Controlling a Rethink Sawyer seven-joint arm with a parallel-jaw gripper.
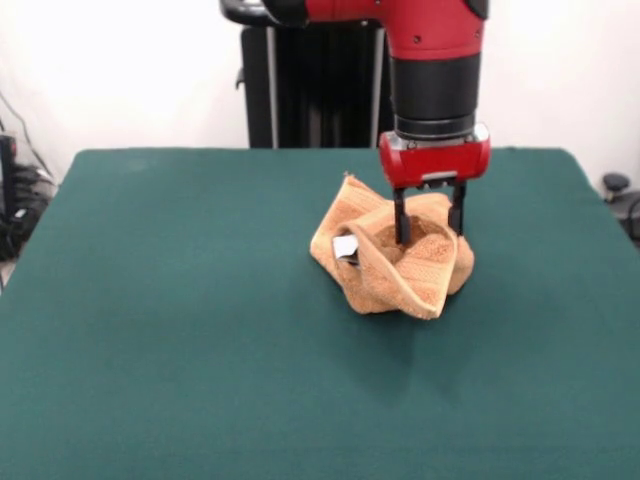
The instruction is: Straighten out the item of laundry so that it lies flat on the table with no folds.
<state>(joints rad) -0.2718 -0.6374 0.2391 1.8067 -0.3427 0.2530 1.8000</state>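
Observation:
The orange-tan towel's edges are standing in loose, open folds [398,284], so the heap [390,255] will open out into a wide sheet when the robot pulls the towel's raised fold.
The orange-tan towel [385,270] lies crumpled in a heap right of the middle of the green table [150,300]. Its edges stand up in folds, and a small white tag [345,247] shows on its left side. My gripper [430,232] hangs straight down over the top of the heap. Its two black fingers [402,220] are spread apart, and their tips dip into the folds of the towel, one at the middle and one at the right edge. The tips themselves are partly hidden by the cloth.
The black pedestal [310,80] stands behind the table's far edge. Cables and dark equipment [15,200] sit off the table's left side, and a dark object [618,190] off its right side.

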